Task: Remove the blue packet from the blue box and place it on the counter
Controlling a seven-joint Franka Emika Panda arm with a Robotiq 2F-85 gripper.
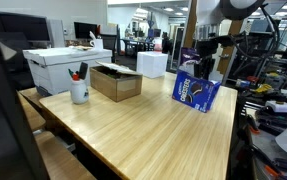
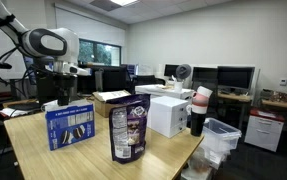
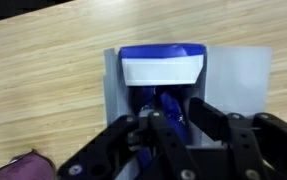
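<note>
My gripper should open, lift clear and reach for the blue packet (image 3: 172, 106) with its fingers lengthwise, because they are crosswise in the blue box's narrow opening (image 3: 161, 94) now.
The blue box (image 1: 196, 93) stands upright on the light-wood counter (image 1: 143, 125), near its edge, and shows in both exterior views (image 2: 70, 127). In the wrist view its top (image 3: 163, 52) is open, with white inner flaps spread. The glossy blue packet (image 3: 167, 100) sits inside the opening, mostly hidden. My gripper (image 3: 175, 109) points straight down into the box top, and its fingers are closed in on the packet. From outside, the gripper (image 1: 205, 66) (image 2: 63, 97) meets the box's top edge.
A brown cardboard box (image 1: 116, 82), a white storage box (image 1: 66, 62), a white cube box (image 2: 169, 115) and a mug with pens (image 1: 79, 91) stand on the counter. A dark purple snack bag (image 2: 129, 130) stands near the blue box. A tall cup (image 2: 199, 110) stands by the edge.
</note>
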